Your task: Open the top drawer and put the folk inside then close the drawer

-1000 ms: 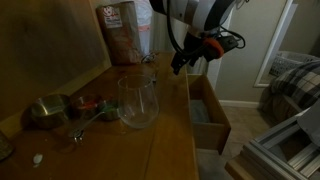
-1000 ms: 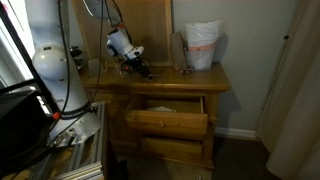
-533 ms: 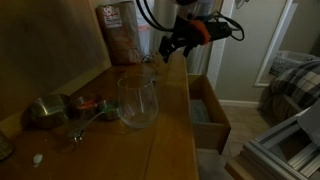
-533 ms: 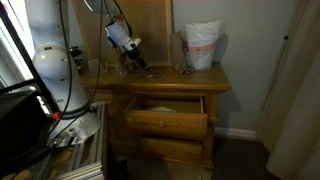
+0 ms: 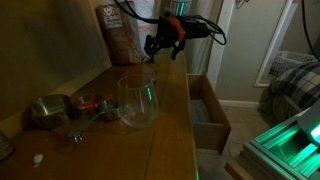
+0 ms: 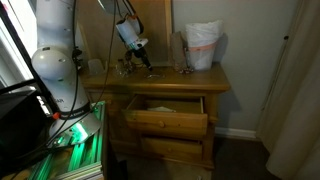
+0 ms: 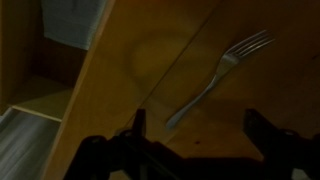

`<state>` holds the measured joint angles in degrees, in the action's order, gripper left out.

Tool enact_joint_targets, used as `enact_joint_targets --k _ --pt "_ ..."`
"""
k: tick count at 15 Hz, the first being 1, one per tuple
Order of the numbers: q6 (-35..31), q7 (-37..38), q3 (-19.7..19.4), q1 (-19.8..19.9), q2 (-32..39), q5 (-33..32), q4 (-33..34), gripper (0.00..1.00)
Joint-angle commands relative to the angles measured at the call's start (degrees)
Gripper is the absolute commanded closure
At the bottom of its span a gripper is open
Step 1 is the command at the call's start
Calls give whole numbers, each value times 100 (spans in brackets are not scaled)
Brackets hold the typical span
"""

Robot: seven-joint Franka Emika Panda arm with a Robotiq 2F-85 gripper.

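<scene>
The fork is lying at a slant, with its handle end (image 7: 173,123) closest to my gripper. I should grab the fork farther along, behind the tines (image 7: 221,70), and lift it lined up with my fingers.
The top drawer (image 5: 209,112) of the brown wooden dresser stands pulled open, also in an exterior view (image 6: 166,121), with its paler inside showing. A silver fork (image 7: 214,82) lies flat on the dresser top, tines pointing to the upper right in the wrist view. My gripper (image 7: 199,128) is open and empty, hovering above the fork with one finger on each side of the handle end. In both exterior views the gripper (image 5: 160,49) (image 6: 140,64) hangs over the back part of the dresser top. I can make out the fork in one of the exterior views, just below the gripper.
A clear drinking glass, a metal bowl (image 5: 47,110) and small items stand on the dresser top. A brown bag (image 5: 120,35) stands at the back. A white plastic bag (image 6: 202,45) sits at one end. A lower drawer (image 6: 176,151) is slightly out.
My gripper has moved from above the open drawer's edge back over the dresser top, towards the rear, staying open.
</scene>
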<state>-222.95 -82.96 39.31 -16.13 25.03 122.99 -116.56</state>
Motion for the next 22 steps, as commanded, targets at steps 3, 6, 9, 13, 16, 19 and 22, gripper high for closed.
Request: enact_joint_targets --k 3,6,9,13,16,19,22 --pt "-808 -616 17 -59 1057 494 1152 0" --pt "-1051 -701 19 -89 1288 585 1424 34" --pt "-1138 -668 0 -108 1339 534 1553 12" --pt "-1051 -563 -24 -122 1347 488 1665 0" --pt "-1027 -516 -54 -154 1441 473 1718 0" --pt "-1011 -480 -83 -178 1539 439 1749 26" --pt "-1020 -494 -89 -178 1646 442 1775 48"
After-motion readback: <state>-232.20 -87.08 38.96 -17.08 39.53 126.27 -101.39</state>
